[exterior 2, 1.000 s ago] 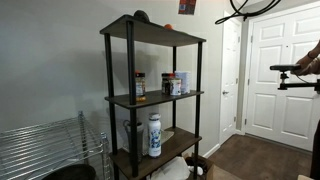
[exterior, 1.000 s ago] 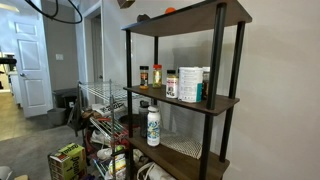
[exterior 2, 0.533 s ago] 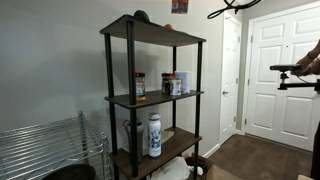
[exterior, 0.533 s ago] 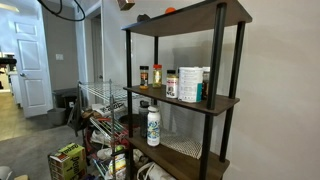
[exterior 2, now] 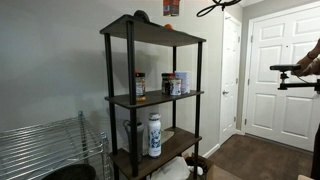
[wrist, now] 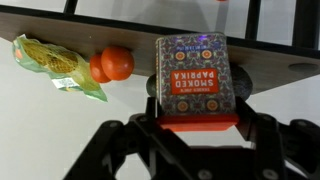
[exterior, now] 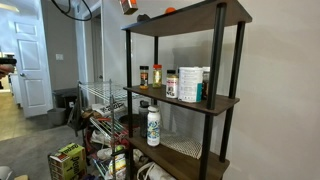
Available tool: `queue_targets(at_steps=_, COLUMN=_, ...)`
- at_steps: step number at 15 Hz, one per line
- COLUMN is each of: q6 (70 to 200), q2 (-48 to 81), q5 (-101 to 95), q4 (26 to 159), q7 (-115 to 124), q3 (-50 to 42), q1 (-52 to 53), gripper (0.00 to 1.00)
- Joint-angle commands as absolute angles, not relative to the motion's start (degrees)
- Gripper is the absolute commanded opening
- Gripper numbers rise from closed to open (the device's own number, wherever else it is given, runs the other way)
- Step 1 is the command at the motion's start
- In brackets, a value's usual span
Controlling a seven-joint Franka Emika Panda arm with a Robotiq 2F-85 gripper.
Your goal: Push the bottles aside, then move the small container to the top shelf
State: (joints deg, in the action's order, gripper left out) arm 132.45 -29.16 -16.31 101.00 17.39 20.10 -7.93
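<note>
The small container [wrist: 196, 80] is above the top shelf [exterior 2: 160, 31] and clear of the orange thing, so the robot's gripper should keep moving it down and inward until its bottom rests on the shelf.
My gripper [wrist: 197, 112] is shut on the small container [wrist: 197, 72], a dark patterned tin with a "smoked paprika" label. In both exterior views it hangs high at the level of the top shelf [exterior: 190, 18] [exterior 2: 150, 30], with the tin just off the board's edge. The wrist view shows the board [wrist: 275, 68] right behind the tin. The two bottles, amber-brown [exterior: 144, 75] and darker [exterior: 156, 75], stand on the middle shelf; one also shows in an exterior view [exterior 2: 139, 84].
Two round orange things [wrist: 112, 63] and a yellow-green packet [wrist: 50, 62] lie on the top shelf. A big white canister [exterior: 188, 84] and a white bottle with a dark cap [exterior: 171, 84] stand on the middle shelf. A white water bottle [exterior: 153, 126] stands on a lower board.
My gripper with the tin has shifted sideways, closer over the top shelf. The things on the shelves have not moved.
</note>
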Motion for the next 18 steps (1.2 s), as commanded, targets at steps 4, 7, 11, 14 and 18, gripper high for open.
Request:
queue_targets(at_steps=4, q6=127.2, q2=-22.2, q5=-18.9, q4=93.5, q7=18.5, q3=21.1, q1=-5.7, gripper=0.49)
queue_targets(at_steps=7, q6=125.8, q2=-19.9, q5=-19.5, q4=90.9, q7=18.8, q3=21.1, q1=-4.6, gripper=0.49)
queue_targets(at_steps=11, q6=124.8, q2=-15.9, q5=-20.8, q4=86.9, q7=19.2, q3=20.3, q1=-3.8, gripper=0.49)
queue_targets(at_steps=14, q6=123.9, q2=-13.2, q5=-21.5, q4=84.3, q7=19.5, q3=19.4, q1=-3.1, gripper=0.49)
queue_targets(at_steps=18, q6=123.6, q2=-10.4, q5=-21.4, q4=81.7, q7=19.7, q3=17.7, q1=-1.8, gripper=0.49)
